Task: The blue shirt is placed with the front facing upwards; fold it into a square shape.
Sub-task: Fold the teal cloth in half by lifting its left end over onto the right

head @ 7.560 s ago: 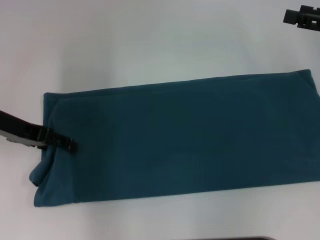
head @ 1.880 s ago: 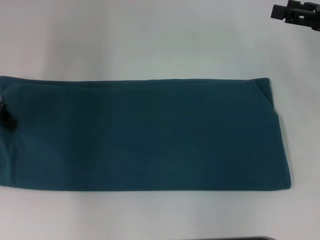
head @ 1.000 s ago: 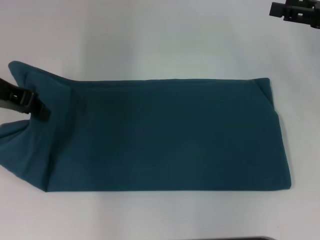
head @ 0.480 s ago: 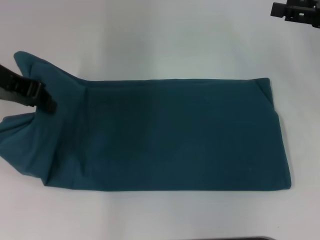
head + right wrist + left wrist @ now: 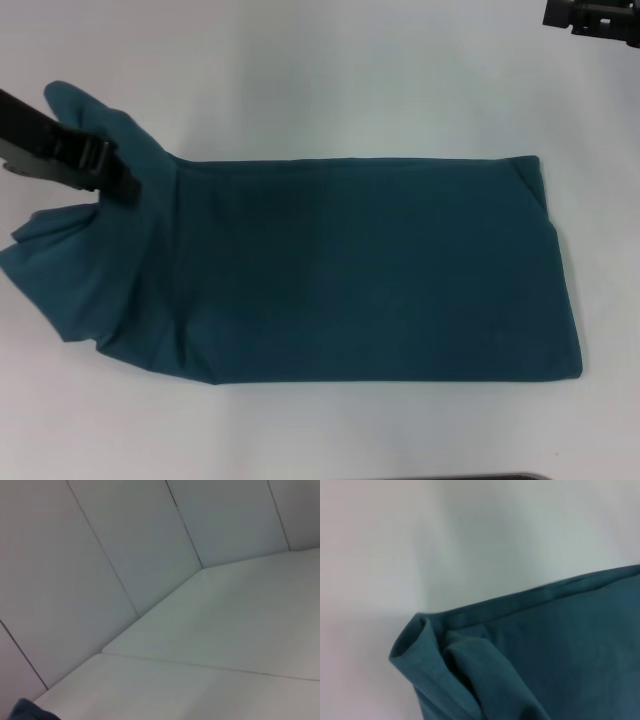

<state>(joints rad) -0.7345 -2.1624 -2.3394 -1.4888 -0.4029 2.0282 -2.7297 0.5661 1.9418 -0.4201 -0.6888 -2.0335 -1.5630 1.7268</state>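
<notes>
Next, I pull the raised end of the blue shirt back over the white table [image 5: 18, 208] with my left gripper, because it bunches into loose folds [image 5: 120, 265]. This will stretch it before I fold it over.
The blue shirt [image 5: 370, 270] lies on the white table as a long teal band, plain side up, with no lettering showing. Its left end is raised off the table and bunched into loose folds. My left gripper [image 5: 122, 187] comes in from the left edge and is shut on that raised end, near the far-left corner. The left wrist view shows the shirt's [image 5: 555, 655] hemmed edge and a curled fold close up. My right gripper [image 5: 590, 15] is parked at the far right corner, away from the cloth.
White table [image 5: 320, 80] surrounds the shirt on all sides. The right wrist view shows the table [image 5: 225, 640], grey wall panels [image 5: 125, 545] behind it and a scrap of teal cloth [image 5: 27, 711] at one corner. A dark edge [image 5: 480, 477] sits at the table's near side.
The left gripper has lifted the shirt's left end and carried it rightward over the last second. The fabric there now bunches higher. The right arm stays put.
</notes>
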